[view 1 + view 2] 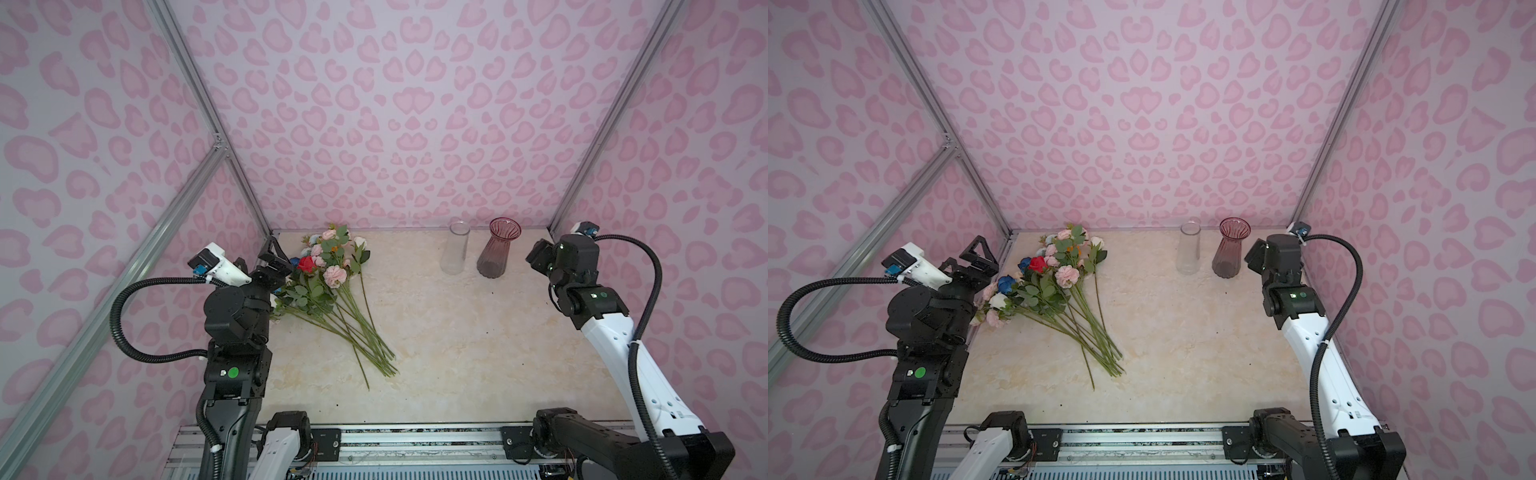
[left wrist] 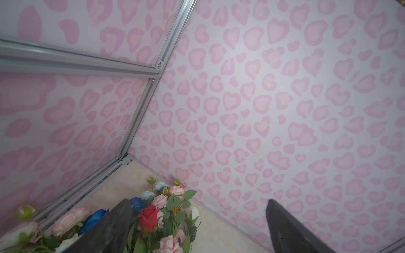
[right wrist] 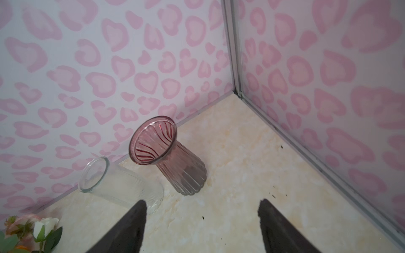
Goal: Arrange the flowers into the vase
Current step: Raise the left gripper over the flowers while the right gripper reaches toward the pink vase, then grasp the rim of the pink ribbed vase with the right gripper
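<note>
The pink vase (image 1: 493, 257) is standing by the back wall, a long way from the flowers, so next my right gripper grips its rim (image 1: 518, 232) and brings it closer to the flower stems first.
The flowers (image 1: 328, 286) (image 1: 1059, 286) lie in a loose bunch on the table's back left, heads toward the wall and green stems fanning toward the front. Pink, red, blue and white heads show. My left gripper (image 1: 274, 255) (image 1: 971, 262) (image 2: 198, 201) hovers open just left of the heads, holding nothing; a red rose (image 2: 149, 216) shows by one finger. A pink ribbed vase (image 1: 498, 253) (image 3: 173, 157) and a clear glass vase (image 1: 456, 251) (image 3: 118, 184) stand upright at the back right. My right gripper (image 1: 538, 257) (image 3: 201, 201) is open beside the pink vase, apart from it.
Pink heart-patterned walls with aluminium frame posts (image 1: 245, 178) close in the back and both sides. Bare marble tabletop (image 1: 478, 340) stretches between the stems and the right arm. A metal rail (image 1: 415, 440) with the arm bases runs along the front edge.
</note>
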